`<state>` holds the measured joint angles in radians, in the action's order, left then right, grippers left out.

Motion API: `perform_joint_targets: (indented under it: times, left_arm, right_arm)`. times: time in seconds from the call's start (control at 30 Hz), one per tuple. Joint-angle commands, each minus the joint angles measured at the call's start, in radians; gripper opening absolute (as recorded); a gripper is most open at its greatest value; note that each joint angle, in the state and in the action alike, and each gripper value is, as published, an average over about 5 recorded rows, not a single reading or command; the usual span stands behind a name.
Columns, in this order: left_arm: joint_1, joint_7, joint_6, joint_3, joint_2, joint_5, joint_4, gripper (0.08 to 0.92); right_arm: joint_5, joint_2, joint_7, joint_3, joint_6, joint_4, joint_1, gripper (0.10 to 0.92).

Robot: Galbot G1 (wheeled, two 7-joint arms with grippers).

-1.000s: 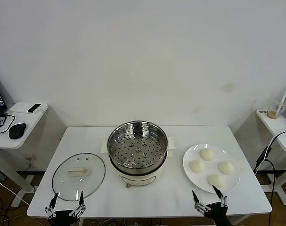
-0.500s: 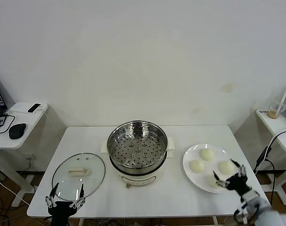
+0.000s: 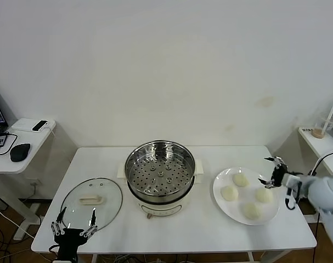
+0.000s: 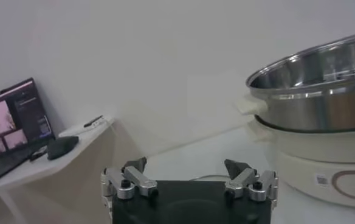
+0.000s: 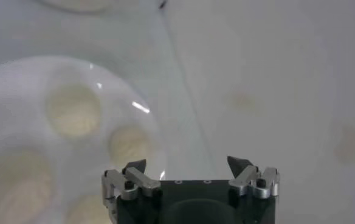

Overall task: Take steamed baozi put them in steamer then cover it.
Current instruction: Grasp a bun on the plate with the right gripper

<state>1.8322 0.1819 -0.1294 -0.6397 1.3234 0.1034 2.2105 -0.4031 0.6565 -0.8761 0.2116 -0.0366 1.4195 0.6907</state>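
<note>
My gripper will lift the farthest baozi away alone and whole, because clear gaps separate the baozi on the white plate.
The steamer stands open mid-table, a shiny steel pot with a perforated tray on a cream base; its wall also shows at the right of the left wrist view. The cover, a glass lid with a cream handle, lies flat to its left. Several steamed baozi rest on a white plate to the steamer's right. My right gripper hovers open and empty at the plate's far right side. My left gripper stands open and empty at the table's front edge, just before the cover.
A low side table with a mouse and a phone stands to the left, and a laptop shows there. At the right, a shelf holds a cup, and a black cable hangs beside the table's right edge.
My right gripper has risen from the table's front edge and swung right and back over the plate to its far right side. The left gripper has barely shifted.
</note>
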Motion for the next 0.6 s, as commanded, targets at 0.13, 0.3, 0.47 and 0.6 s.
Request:
perform_joint_targets:
  times: [0.13,0.3,0.47,0.6]
  left_arm:
    - [-0.015,-0.007,-0.006,-0.031,0.010,0.019,-0.019,0.823]
    - [-0.014,-0.007,-0.001,-0.044,0.014,0.017,-0.036,0.823]
    - [-0.013,-0.011,-0.002,-0.056,0.011,0.017,-0.036,0.823]
    - [-0.012,-0.013,-0.002,-0.066,0.007,0.017,-0.034,0.823]
  right_arm:
    - [-0.086,0.082,-0.285,-0.512,0.091,-0.374,-0.523,0.823]
    - [-0.052,0.122,-0.293,-0.578,0.083,-0.399,-0.536,0.823]
    - [-0.060,0.165,-0.283,-0.586,0.081,-0.432,-0.528,0.823]
    - [-0.075,0.186,-0.276,-0.585,0.075,-0.445,-0.514,0.823]
